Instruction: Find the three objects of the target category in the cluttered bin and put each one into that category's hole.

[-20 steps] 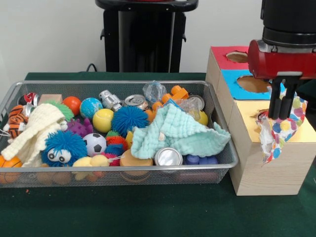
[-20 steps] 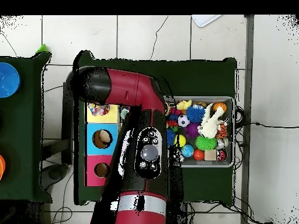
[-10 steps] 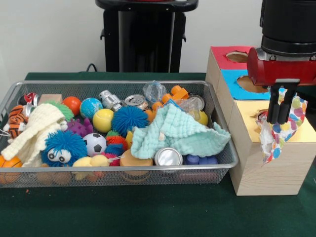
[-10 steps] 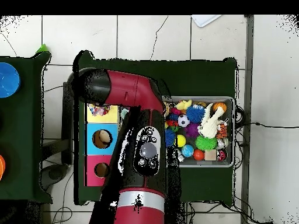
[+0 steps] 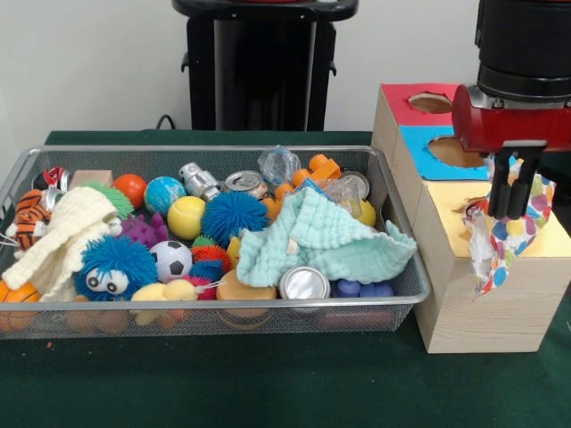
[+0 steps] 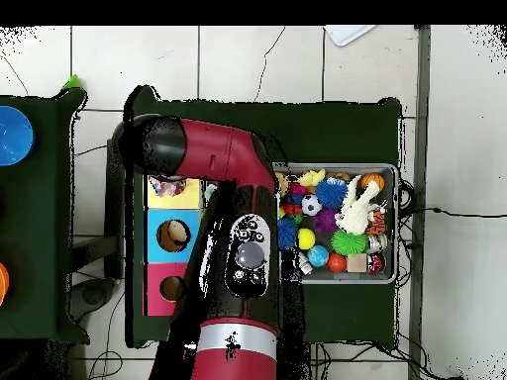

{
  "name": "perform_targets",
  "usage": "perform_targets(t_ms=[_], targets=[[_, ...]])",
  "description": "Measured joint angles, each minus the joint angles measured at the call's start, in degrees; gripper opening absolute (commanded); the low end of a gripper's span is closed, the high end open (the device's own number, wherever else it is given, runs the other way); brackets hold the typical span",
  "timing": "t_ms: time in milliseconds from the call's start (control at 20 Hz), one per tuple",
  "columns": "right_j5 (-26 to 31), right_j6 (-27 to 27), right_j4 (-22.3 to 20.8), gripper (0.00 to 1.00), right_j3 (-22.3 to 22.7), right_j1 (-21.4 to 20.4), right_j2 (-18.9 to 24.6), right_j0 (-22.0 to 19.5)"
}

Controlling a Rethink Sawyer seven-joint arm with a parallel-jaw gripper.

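Observation:
My gripper will push the dotted cloth (image 5: 520,230), and the cloth will crumple and follow my gripper into the hole, because the cloth hangs in loose folds down the box's front (image 5: 486,265).
A white cloth with coloured dots (image 5: 500,245) lies over the hole in the yellow top of the wooden box (image 5: 482,312) and hangs down the box's front. My gripper (image 5: 508,212) stands straight above it, closed, its fingers together at the cloth. In the overhead view the dotted cloth (image 6: 168,185) shows on the yellow section, while the arm (image 6: 238,247) hides the gripper. A mint cloth (image 5: 317,236) and a cream knitted cloth (image 5: 58,236) lie in the wire bin (image 5: 214,304).
The bin is packed with balls, cans, a blue fuzzy toy (image 5: 114,266) and a toy tiger (image 5: 28,218). The box also has a blue hole (image 5: 457,152) and a red hole (image 5: 428,102). Green felt covers the table.
The fingers have stayed closed at the dotted cloth, and the gripper has shifted slightly to the right. The cloth has stayed draped over the yellow hole.

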Motion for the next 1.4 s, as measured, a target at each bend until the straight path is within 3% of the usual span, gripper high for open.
perform_targets(t_ms=[1400], targets=[[1.59, 0.00, 0.57, 0.00, 0.02, 2.16, -1.77, 3.06]])
